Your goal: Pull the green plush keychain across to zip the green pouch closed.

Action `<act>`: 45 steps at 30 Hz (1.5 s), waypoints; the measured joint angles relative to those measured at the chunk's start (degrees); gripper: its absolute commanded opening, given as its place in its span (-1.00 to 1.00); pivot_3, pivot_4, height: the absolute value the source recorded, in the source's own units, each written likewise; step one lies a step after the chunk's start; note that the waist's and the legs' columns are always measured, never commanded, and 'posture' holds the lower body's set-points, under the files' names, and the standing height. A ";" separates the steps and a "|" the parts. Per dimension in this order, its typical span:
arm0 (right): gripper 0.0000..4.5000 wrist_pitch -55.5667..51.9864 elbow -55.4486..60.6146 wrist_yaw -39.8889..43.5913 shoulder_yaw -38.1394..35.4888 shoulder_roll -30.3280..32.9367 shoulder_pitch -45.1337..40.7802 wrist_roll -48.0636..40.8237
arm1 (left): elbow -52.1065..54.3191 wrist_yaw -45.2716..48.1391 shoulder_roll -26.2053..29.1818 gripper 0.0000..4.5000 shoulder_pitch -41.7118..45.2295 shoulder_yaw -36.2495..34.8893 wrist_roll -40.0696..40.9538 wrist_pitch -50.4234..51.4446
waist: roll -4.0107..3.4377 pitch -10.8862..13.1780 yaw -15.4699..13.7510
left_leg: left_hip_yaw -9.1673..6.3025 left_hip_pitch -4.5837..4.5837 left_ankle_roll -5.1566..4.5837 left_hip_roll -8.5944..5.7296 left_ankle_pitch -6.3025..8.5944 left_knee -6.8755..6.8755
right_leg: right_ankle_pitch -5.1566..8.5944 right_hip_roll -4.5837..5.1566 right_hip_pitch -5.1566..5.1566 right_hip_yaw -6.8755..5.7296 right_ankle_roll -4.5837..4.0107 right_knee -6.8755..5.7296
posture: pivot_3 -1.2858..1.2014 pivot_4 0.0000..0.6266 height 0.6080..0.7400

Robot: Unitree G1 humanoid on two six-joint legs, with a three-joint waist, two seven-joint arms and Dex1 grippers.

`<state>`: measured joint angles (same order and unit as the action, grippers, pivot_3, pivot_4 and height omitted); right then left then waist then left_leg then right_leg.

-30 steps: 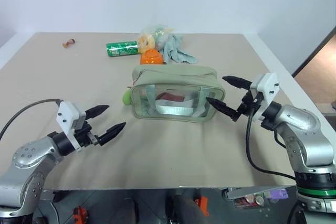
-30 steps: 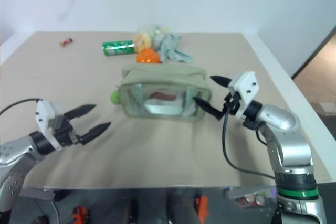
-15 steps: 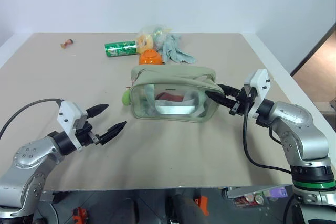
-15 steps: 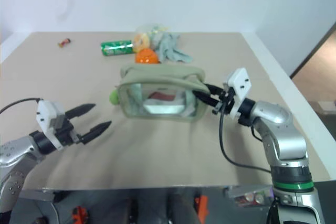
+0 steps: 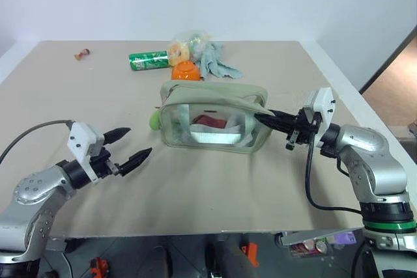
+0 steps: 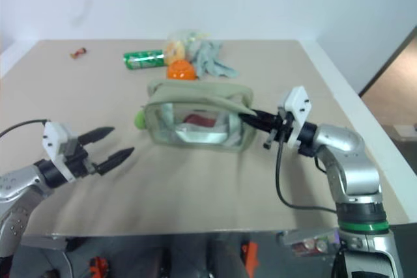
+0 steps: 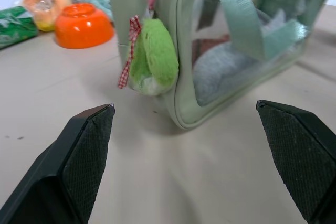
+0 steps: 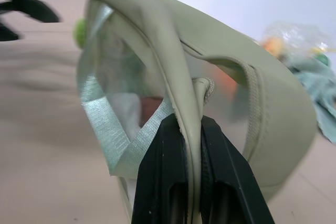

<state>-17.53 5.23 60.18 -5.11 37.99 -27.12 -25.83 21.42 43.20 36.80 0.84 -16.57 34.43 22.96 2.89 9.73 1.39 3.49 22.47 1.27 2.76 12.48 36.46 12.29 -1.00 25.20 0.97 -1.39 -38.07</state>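
Observation:
The green plush keychain (image 5: 154, 120) hangs from a pink loop on the zipper, so it will draw the zipper closed when the robot pulls it along the top of the green pouch.
The green pouch (image 5: 212, 118) stands mid-table, its top gaping and a strap handle across its clear side panel. The green plush keychain (image 7: 154, 56) hangs at the pouch's left end (image 5: 156, 120), with a red checked ribbon beside it. My right gripper (image 5: 264, 115) is shut on the fabric rim at the pouch's right end; the black fingers (image 8: 163, 171) pinch that edge. My left gripper (image 5: 139, 141) is open, a short way left of and nearer than the keychain, pointing toward it and touching nothing.
Behind the pouch lie an orange bowl (image 5: 186, 71), a green can (image 5: 150, 60), a pale grey-green cloth (image 5: 215, 60) and a clear bag with yellow items (image 5: 184, 47). A small object (image 5: 83, 54) sits far back left. The table's right edge (image 5: 339, 89) runs close behind my right arm.
My right gripper went from open beside the pouch's right end to shut on its rim, turning inward. The pouch's right end has been tugged slightly. The left gripper has stayed put.

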 measured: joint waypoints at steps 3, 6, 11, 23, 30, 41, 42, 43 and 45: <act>-0.97 0.01 -0.82 3.40 1.86 -0.54 -3.12 -0.59 | -0.61 1.19 0.83 1.00 0.33 -2.19 2.36 0.88 | 0.00 0.01 0.03 | 0.00 0.02 0.00 0.07 0.00 -0.01 | 0.01 -0.08 0.04 -0.01 -0.04 0.00 | 0.03 -0.52 1.00; -0.97 0.38 -2.20 6.17 3.26 -1.96 -5.81 -0.99 | -0.77 2.36 2.50 1.00 0.42 -3.80 3.47 1.31 | 0.00 0.01 0.01 | 0.00 0.04 0.01 0.11 0.01 -0.02 | 0.03 -0.11 0.05 -0.05 -0.07 0.00 | 0.03 -0.52 1.00; -0.97 1.68 -4.98 9.63 5.17 -4.65 -9.28 -1.06 | -0.75 2.41 2.69 1.00 0.50 -4.17 4.53 2.22 | -0.01 0.02 -0.07 | 0.00 0.07 0.01 0.15 0.01 -0.01 | 0.02 0.00 0.05 -0.03 -0.06 0.00 | 0.03 -0.52 1.00; -0.97 4.38 -6.10 9.85 7.05 -6.66 -9.78 -0.30 | 11.10 -1.61 3.06 1.00 -6.95 -10.52 10.87 7.07 | -0.01 0.03 -0.05 | 0.04 0.07 0.05 0.17 0.06 0.00 | 0.04 0.02 0.07 -0.01 -0.07 0.00 | 0.03 -0.52 1.00; -0.97 5.46 -4.93 4.72 7.06 -6.99 -7.34 2.21 | 11.92 -6.53 2.18 1.00 -8.25 -10.96 9.69 6.91 | -0.03 0.03 -0.17 | 0.08 0.05 0.05 0.15 0.05 0.04 | 0.01 0.02 0.07 0.02 -0.09 -0.04 | 0.03 -0.52 1.00; -0.97 4.18 1.20 -1.96 6.51 -6.38 -1.95 2.49 | 12.34 -7.80 2.34 1.00 -4.82 -10.80 9.66 6.79 | -0.02 0.03 -0.11 | 0.10 0.02 0.05 0.14 0.05 0.04 | 0.00 0.02 0.06 0.05 -0.07 -0.04 | 0.03 -0.52 1.00; -0.97 3.75 1.55 -2.34 6.41 -6.37 -1.95 2.45 | 12.33 -7.75 2.38 1.00 -4.70 -10.76 9.66 6.80 | -0.02 0.03 -0.14 | 0.10 0.02 0.05 0.14 0.06 0.04 | 0.00 0.02 0.06 0.05 -0.07 -0.04 | 0.03 -0.52 1.00; -0.97 3.31 1.98 -2.93 6.37 -6.27 -1.95 2.38 | 12.23 -7.63 2.47 1.00 -4.48 -10.66 9.65 6.81 | -0.02 0.03 -0.16 | 0.10 0.03 0.05 0.14 0.06 0.04 | 0.00 0.02 0.06 0.04 -0.08 -0.04 | 0.03 -0.52 1.00; -0.97 2.59 2.56 -3.18 6.32 -5.91 -1.96 2.22 | 11.63 -7.24 2.60 1.00 -3.62 -10.31 9.61 6.83 | -0.02 0.03 -0.18 | 0.11 0.03 0.05 0.12 0.06 0.04 | 0.01 0.02 0.06 0.04 -0.08 -0.04 | 0.03 -0.52 1.00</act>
<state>-14.95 7.79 57.00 1.21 32.08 -29.08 -23.61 33.05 35.96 39.40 -2.79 -26.89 44.04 29.79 2.87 9.76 1.21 3.59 22.50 1.32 2.89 12.53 36.50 12.30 -0.97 25.25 1.01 -1.47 -38.11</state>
